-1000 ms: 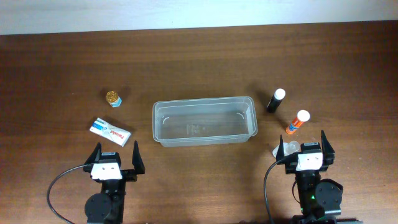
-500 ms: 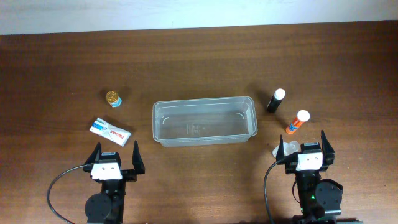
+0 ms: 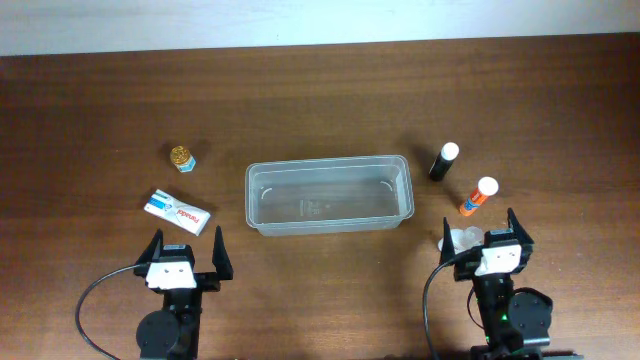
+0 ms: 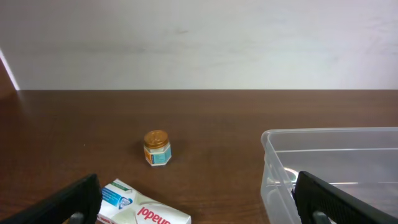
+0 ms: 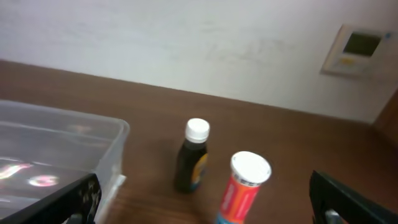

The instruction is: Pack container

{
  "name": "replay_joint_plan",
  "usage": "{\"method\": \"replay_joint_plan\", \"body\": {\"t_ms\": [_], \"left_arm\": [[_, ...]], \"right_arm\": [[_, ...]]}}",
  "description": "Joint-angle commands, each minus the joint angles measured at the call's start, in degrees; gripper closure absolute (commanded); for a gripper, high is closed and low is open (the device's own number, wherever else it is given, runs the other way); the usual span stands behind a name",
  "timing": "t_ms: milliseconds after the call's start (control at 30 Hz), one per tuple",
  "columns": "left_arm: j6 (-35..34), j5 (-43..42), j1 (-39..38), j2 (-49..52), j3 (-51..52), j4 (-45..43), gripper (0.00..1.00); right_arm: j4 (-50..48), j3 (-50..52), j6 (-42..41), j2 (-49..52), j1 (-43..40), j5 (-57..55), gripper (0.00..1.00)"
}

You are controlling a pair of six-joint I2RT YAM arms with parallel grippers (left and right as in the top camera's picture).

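The small clear object [image 3: 459, 239] is under my right gripper, which points toward the wall. My right gripper should move up, tilt down and take that object from above first.
The container [image 3: 327, 161], a clear shallow plastic bin, lies empty in the middle of the table. It also shows in the left wrist view [image 4: 329, 133] and the right wrist view [image 5: 59, 118]. Left of it are a small gold-lidded jar [image 3: 182, 157] [image 4: 157, 147] and a white medicine box [image 3: 177, 211] [image 4: 144, 206]. Right of it stand a dark bottle with a white cap [image 3: 444, 161] [image 5: 194, 155] and an orange tube with a white cap [image 3: 478, 196] [image 5: 244, 186]. My left gripper [image 3: 185, 243] [image 4: 198, 198] is open and empty, near the box. My right gripper [image 3: 488, 232] [image 5: 205, 202] is open and empty, just short of the tube.
A small clear object [image 3: 455, 240] lies on the table by my right gripper's left finger. A white wall runs along the table's far edge. A wall panel [image 5: 362, 45] hangs at the far right.
My right gripper has shifted slightly and its view is blurred by motion. The left arm and all the objects have not moved.
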State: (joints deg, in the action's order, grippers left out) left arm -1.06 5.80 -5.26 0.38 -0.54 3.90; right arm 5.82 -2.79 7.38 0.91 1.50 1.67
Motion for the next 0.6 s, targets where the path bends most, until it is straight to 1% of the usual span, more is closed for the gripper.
{"method": "replay_joint_plan", "body": {"t_ms": [0,167,233,400,500,567], "left_arm": [[1.11,-0.04,0.28,0.02,0.00,0.46,0.01],[1.11,-0.04,0.28,0.02,0.00,0.46,0.01],[1.11,-0.04,0.28,0.02,0.00,0.46,0.01],[1.11,-0.04,0.28,0.02,0.00,0.46,0.01],[1.11,-0.04,0.28,0.02,0.00,0.46,0.01],[1.11,-0.04,0.28,0.02,0.00,0.46,0.01]], "right_arm": [[1.38,-7.63,-4.92,1.99,0.35,2.91,0.02],[11.41,-23.10,-4.96,11.06,0.35,2.91,0.02],[18.16,-30.75,-6.25,16.46,0.35,3.10,0.02],[39.60,-51.12,-7.48,33.24,0.35,3.15,0.02],[50.40,-60.63,-7.48,41.99,0.35,3.34,0.02],[55.43,-64.48,-7.50,46.36,0.35,3.32,0.02]]}}
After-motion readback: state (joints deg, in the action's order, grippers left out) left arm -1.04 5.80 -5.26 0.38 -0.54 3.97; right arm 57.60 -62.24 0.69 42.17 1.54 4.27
